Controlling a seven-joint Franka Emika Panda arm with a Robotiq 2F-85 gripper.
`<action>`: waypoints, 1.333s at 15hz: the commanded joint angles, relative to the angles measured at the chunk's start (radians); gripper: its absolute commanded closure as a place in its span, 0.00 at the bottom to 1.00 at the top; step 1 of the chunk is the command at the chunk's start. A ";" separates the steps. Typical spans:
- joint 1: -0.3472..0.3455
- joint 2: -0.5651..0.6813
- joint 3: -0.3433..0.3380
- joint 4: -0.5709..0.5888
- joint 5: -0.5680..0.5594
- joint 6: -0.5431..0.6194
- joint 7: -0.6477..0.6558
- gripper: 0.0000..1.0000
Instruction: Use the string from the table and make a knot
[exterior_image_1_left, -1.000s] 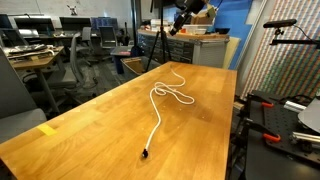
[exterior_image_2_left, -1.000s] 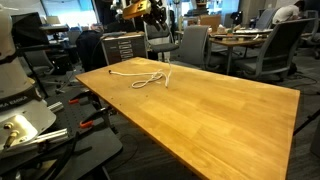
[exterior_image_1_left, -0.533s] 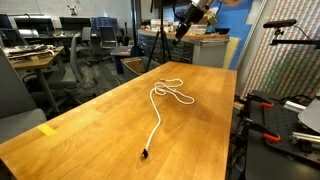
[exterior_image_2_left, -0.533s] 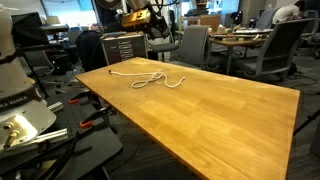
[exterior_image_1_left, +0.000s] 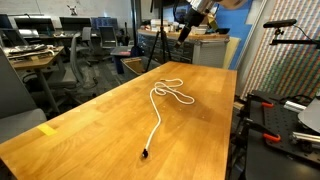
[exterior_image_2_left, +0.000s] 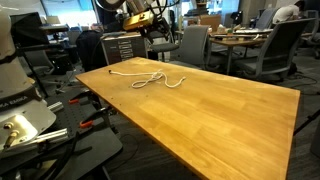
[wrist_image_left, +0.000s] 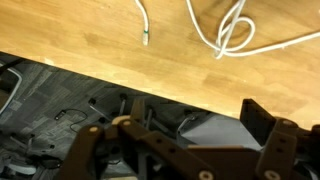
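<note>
My open gripper is high up by the table's edge (wrist_image_left: 150, 91), away from the string. Next, I move back over the table and grab the string's long tail (exterior_image_1_left: 154, 103) near the loop.
The string (exterior_image_1_left: 158, 118) lies loose on the wooden table (exterior_image_1_left: 100, 120). It has a loose loop toward the far end and a dark tip near the front edge. In both exterior views my gripper (exterior_image_1_left: 186, 22) hangs high above the far end of the table, well clear of the string (exterior_image_2_left: 156, 80). In the wrist view the gripper (wrist_image_left: 195, 135) is open with nothing between its fingers (wrist_image_left: 265, 122). That view looks past the table's edge (wrist_image_left: 80, 40), with the string's loop (wrist_image_left: 232, 30) and one end at the top.
A small yellow tape mark (exterior_image_1_left: 47, 129) sits at the table's near corner. Office chairs (exterior_image_2_left: 275, 50) and grey desks (exterior_image_1_left: 30, 55) stand around. A tripod (exterior_image_1_left: 155, 45) and a drawer cabinet (exterior_image_2_left: 122, 48) are beyond the far end. A rack with red-handled tools (exterior_image_1_left: 270, 115) stands beside the table.
The gripper's jaws have spread from partly closed to wide open, and it has drifted slightly lower above the far end. One end of the string has dropped onto the table.
</note>
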 joint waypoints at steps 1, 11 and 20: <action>-0.216 0.042 0.080 0.027 -0.272 -0.064 0.008 0.00; -0.481 0.026 0.249 0.039 -0.568 -0.299 0.014 0.00; -0.424 0.020 0.538 -0.083 -0.646 -0.369 0.002 0.00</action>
